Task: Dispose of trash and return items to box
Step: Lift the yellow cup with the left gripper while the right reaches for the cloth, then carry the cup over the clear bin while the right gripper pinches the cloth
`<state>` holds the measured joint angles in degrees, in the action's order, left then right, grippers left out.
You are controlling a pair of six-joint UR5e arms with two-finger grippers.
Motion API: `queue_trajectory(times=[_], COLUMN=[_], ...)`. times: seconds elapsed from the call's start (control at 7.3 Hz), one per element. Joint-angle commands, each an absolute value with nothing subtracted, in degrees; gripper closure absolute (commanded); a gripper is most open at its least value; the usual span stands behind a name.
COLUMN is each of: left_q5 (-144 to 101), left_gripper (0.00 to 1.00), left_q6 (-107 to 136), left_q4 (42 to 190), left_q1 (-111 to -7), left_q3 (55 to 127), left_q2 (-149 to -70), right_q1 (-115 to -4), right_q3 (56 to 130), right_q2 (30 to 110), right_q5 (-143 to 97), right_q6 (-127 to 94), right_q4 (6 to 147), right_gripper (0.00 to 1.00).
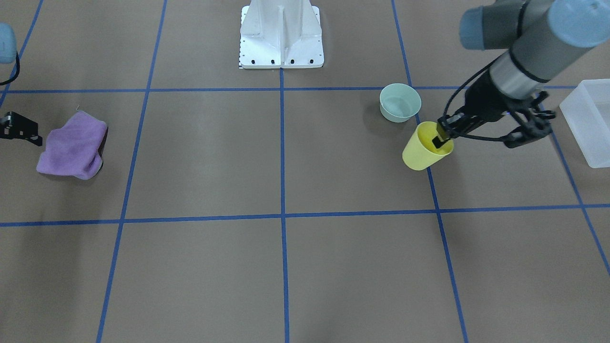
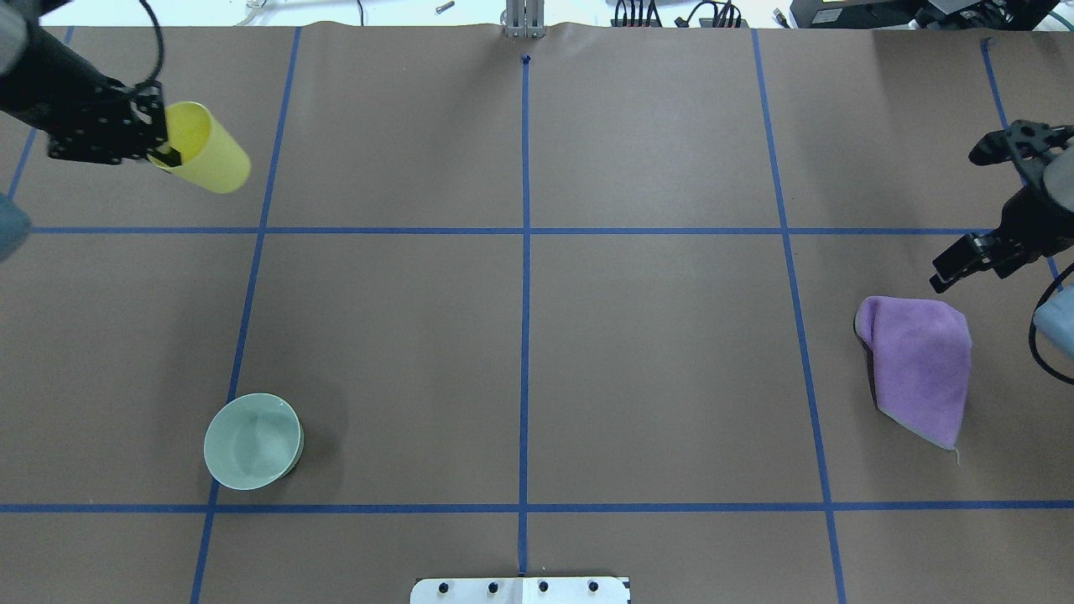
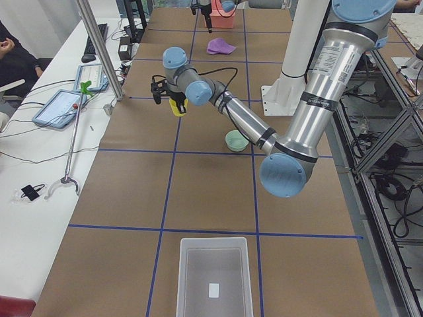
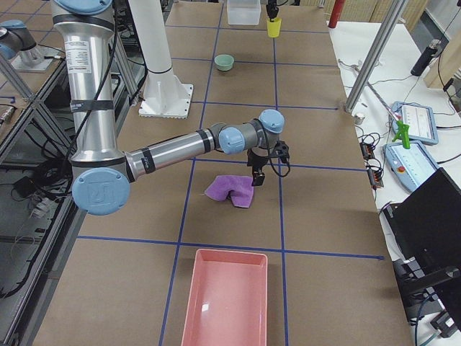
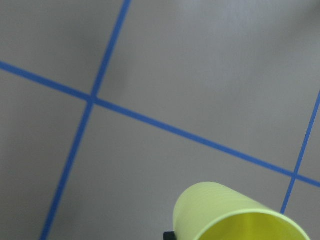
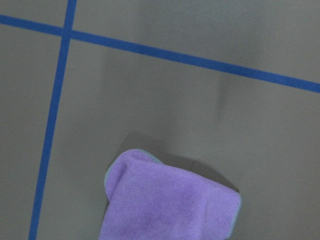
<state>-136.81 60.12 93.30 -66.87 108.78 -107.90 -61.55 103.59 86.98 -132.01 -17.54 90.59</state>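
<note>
I expect the cloth to droop in loose flaps when I lift it, because soft folds (image 1: 90, 168) curl along the edge of the purple cloth (image 1: 73, 144).
My left gripper (image 1: 442, 135) is shut on the rim of the small yellow cup (image 1: 425, 147), one finger inside and one outside, and holds it tilted above the table. The cup also shows in the overhead view (image 2: 208, 159) beside that gripper (image 2: 162, 152), and in the left wrist view (image 5: 235, 215). The frosted white box (image 1: 585, 121) stands further out on my left side, open and empty (image 3: 215, 242). The pale-green bowl (image 1: 400, 102) sits upright on the table near the cup. My right gripper (image 2: 978, 208) is open and empty, beside a purple cloth (image 2: 920, 361).
The purple cloth (image 1: 74, 145) lies crumpled on my right side and fills the lower right wrist view (image 6: 170, 200). A pink tray (image 4: 225, 299) stands at the table's right end. The white pedestal base (image 1: 281, 35) stands at the middle of my edge.
</note>
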Motion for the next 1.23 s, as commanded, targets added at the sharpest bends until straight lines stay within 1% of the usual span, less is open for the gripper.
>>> queue_trajectory(times=[0.0,0.14,0.27,0.41,0.55,0.68,1.1], left_q5=[-137.3,-137.3,-137.2,-136.8,-136.7,-136.7,-131.7], left_gripper=[1.00,1.00,1.00,1.00,1.00,1.00,1.00], left_q6=[36.9,30.2,22.4,15.1,10.4,5.8,-6.3], left_q4=[88.4,85.2,81.2,78.9,79.0,79.0,79.8], left_q1=[-78.3,-83.0,-87.1,-90.0,-92.1,-94.0,-98.2], left_q3=[109.6,109.0,107.6,104.8,102.1,100.0,93.0], left_q2=[-100.1,-99.4,-99.7,-100.0,-100.0,-100.0,-99.1], right_q1=[-57.5,-56.2,-55.2,-55.2,-55.1,-55.1,-54.8], right_q3=[99.0,98.3,96.6,96.3,96.2,96.3,97.1], right_q2=[86.9,87.0,86.9,86.9,86.9,86.9,86.9], right_q5=[-130.3,-127.9,-126.8,-127.0,-127.3,-127.4,-127.5], right_q6=[-17.7,-17.7,-17.7,-17.8,-17.8,-17.8,-18.0], right_q4=[86.6,86.6,86.6,86.7,86.7,86.6,86.3], right_gripper=[0.00,0.00,0.03,0.37,0.78,1.00,1.00])
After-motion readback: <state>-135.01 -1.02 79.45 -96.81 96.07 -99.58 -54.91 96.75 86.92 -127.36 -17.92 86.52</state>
